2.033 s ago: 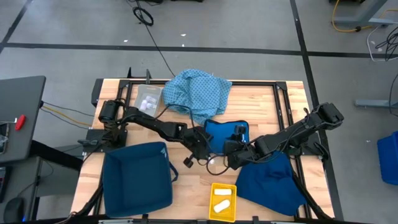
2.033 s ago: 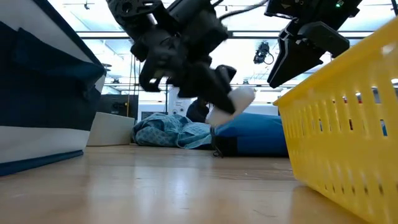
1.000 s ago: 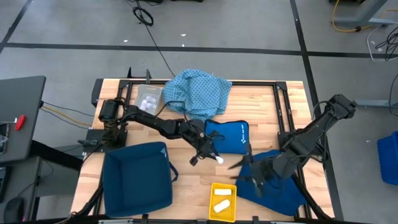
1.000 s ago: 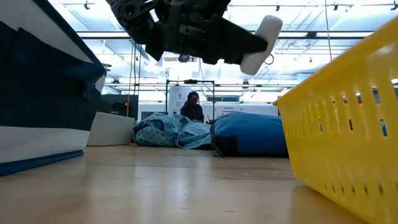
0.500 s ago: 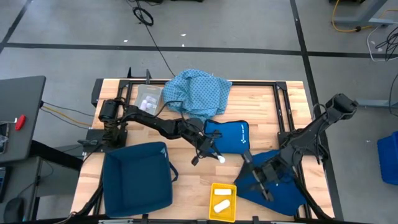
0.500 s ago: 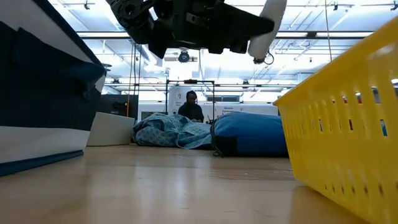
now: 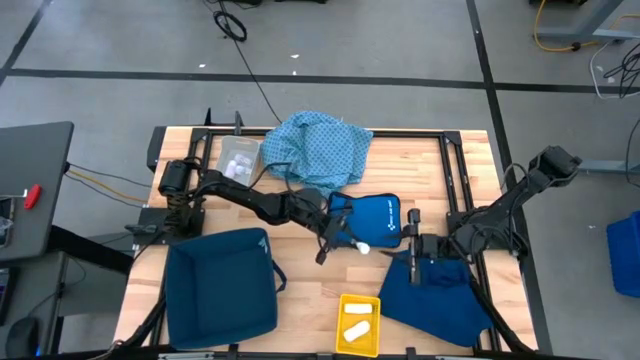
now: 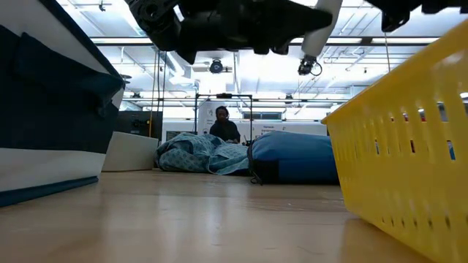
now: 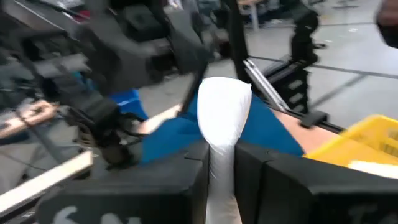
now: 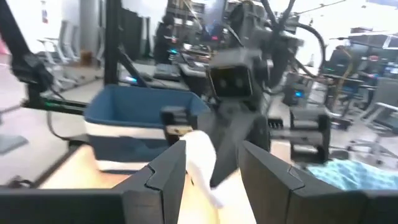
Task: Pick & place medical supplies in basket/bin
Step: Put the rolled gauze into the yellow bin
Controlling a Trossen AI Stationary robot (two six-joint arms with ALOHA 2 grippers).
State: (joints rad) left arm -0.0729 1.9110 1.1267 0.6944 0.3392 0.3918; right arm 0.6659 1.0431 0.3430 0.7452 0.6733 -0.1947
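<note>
The white roll in my left gripper (image 10: pixel 202 165) leans toward one finger of my right gripper, so I need to line them up first, before my right gripper takes the roll's rounded end (image 7: pixel 363 248).
My left gripper (image 7: pixel 349 244) hangs above the middle of the table, shut on a white roll (image 7: pixel 361 247), also seen in the left wrist view (image 9: pixel 222 115) and at the top of the low view (image 8: pixel 319 28). My right gripper (image 7: pixel 409 236) is open just right of it, pointing at the roll, which shows between its fingers (image 10: pixel 200 157) without touching them. Two white rolls (image 7: pixel 357 318) lie in the yellow basket (image 7: pixel 341 340). The light-blue dotted cloth (image 7: pixel 322 150) lies crumpled at the far edge. My left gripper pinches the white roll between its two fingers (image 9: pixel 195 167), on the roll's back half (image 9: pixel 221 158). The rounded free end (image 9: pixel 224 102) sticks out past the fingertips. The fingers come from the table's left, across the roll. The roll is lifted clear of the table.
A bright blue zip pouch (image 7: pixel 377 213) lies under both grippers. A dark blue bin (image 7: pixel 220 288) stands near left and a dark blue bag (image 7: pixel 440 292) near right. A clear packet (image 7: pixel 239 158) lies at the far left. The yellow basket's wall (image 8: pixel 402 161) fills the low view's right.
My right gripper has risen and drawn back toward the right edge and now faces the roll. My left gripper has carried the roll a little up and toward the right edge; in the low view the roll has turned from slanting to nearly upright.
</note>
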